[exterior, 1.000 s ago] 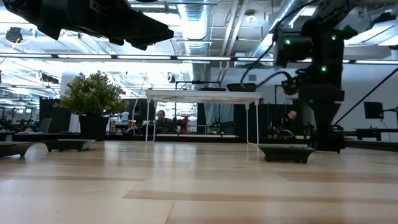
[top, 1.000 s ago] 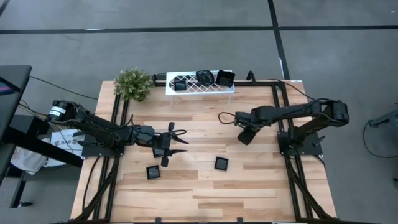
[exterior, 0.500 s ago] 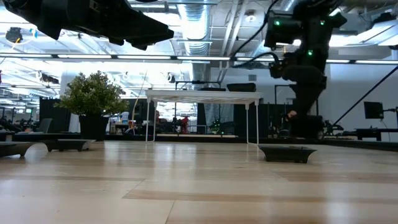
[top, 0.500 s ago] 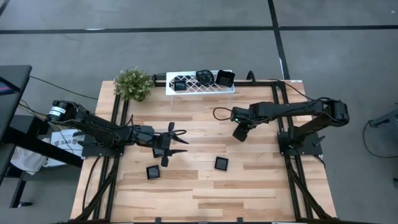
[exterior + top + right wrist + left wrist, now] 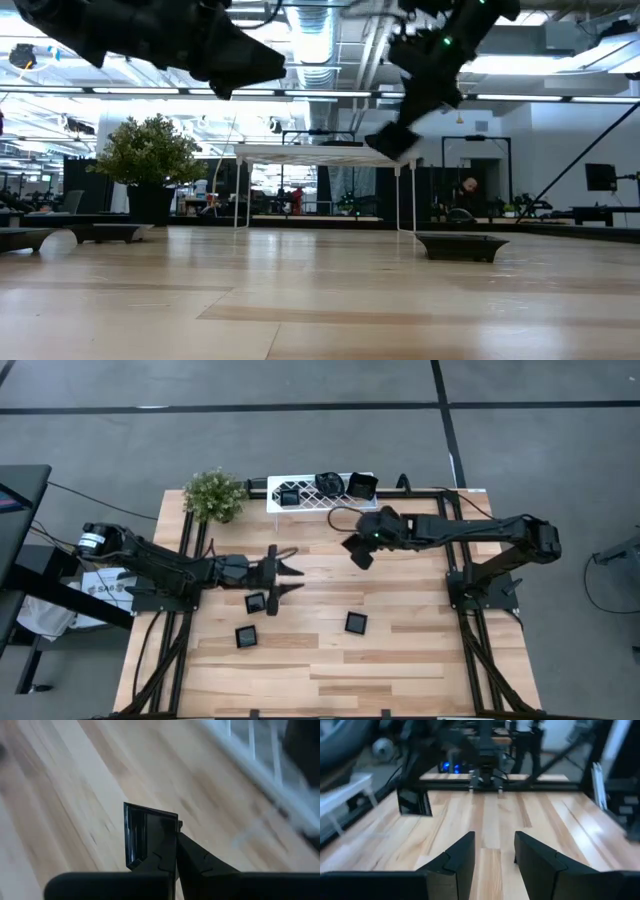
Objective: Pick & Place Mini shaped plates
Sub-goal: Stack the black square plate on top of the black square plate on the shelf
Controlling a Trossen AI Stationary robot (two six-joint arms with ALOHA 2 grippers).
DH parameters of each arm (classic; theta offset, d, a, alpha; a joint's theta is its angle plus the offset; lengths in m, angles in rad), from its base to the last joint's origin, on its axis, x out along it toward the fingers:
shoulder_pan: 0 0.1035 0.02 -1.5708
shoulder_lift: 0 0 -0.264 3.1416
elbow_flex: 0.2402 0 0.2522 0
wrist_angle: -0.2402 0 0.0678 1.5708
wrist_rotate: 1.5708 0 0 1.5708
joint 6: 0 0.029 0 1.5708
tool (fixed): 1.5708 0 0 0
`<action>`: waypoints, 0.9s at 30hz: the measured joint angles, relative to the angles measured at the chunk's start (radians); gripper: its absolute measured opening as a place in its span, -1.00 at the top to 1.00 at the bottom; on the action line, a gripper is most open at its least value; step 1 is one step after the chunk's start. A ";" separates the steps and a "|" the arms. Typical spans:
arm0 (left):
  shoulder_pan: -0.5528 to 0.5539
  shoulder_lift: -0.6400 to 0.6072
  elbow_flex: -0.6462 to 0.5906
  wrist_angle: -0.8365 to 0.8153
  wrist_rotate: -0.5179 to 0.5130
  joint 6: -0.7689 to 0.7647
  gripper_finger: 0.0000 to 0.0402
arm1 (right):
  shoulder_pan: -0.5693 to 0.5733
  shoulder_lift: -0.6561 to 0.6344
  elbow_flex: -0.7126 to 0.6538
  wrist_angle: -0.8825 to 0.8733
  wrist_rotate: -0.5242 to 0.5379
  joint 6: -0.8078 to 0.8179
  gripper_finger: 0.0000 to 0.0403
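Note:
My right gripper is pinching the tilted square black plate (image 5: 358, 551) by one side of its rim. Next, my left gripper grips the plate's free side (image 5: 128, 834) before the plate goes onto the rack.
My right gripper (image 5: 357, 551) hangs above the table's far middle, just short of the white lattice rack (image 5: 322, 503), shut on a small square black plate (image 5: 142, 834). The rack carries three black plates (image 5: 328, 482). Three more lie flat on the wood: one (image 5: 256, 602) just near-side of my left gripper (image 5: 288, 578), one (image 5: 246, 637) nearer the front and one (image 5: 356, 623) at centre. My left gripper is open above the table at left centre, with nothing between its fingers (image 5: 462, 855). My right gripper pinches one side of the square plate's rim (image 5: 162, 837) between its two fingers. The fingers come slanting down from the table's right. The plate (image 5: 392, 141) is tilted and lifted clear of the table, about level with the rack's top.
A potted plant (image 5: 214, 494) stands at the far left corner beside the rack. Black frame rails (image 5: 190, 550) run along both table sides. Bare wood lies across the front strip (image 5: 350, 670).
My right gripper has risen and gone toward the far edge and the rack, tipping up, with the square plate lifted clear of the table. My left gripper has rolled and swung slightly toward the far edge, uncovering the plate beside it.

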 joint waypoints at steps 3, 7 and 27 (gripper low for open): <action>0.046 0.000 0.000 0.000 -0.001 -0.111 0.30 | 0.004 0.000 0.006 0.113 -0.001 -0.022 1.00; 0.084 0.000 -0.002 0.000 -0.005 -0.129 0.30 | 0.010 0.000 0.006 0.217 -0.049 -0.018 1.00; -0.094 0.000 -0.028 0.092 -0.254 0.908 0.30 | -0.036 0.019 0.006 0.257 -0.350 0.398 1.00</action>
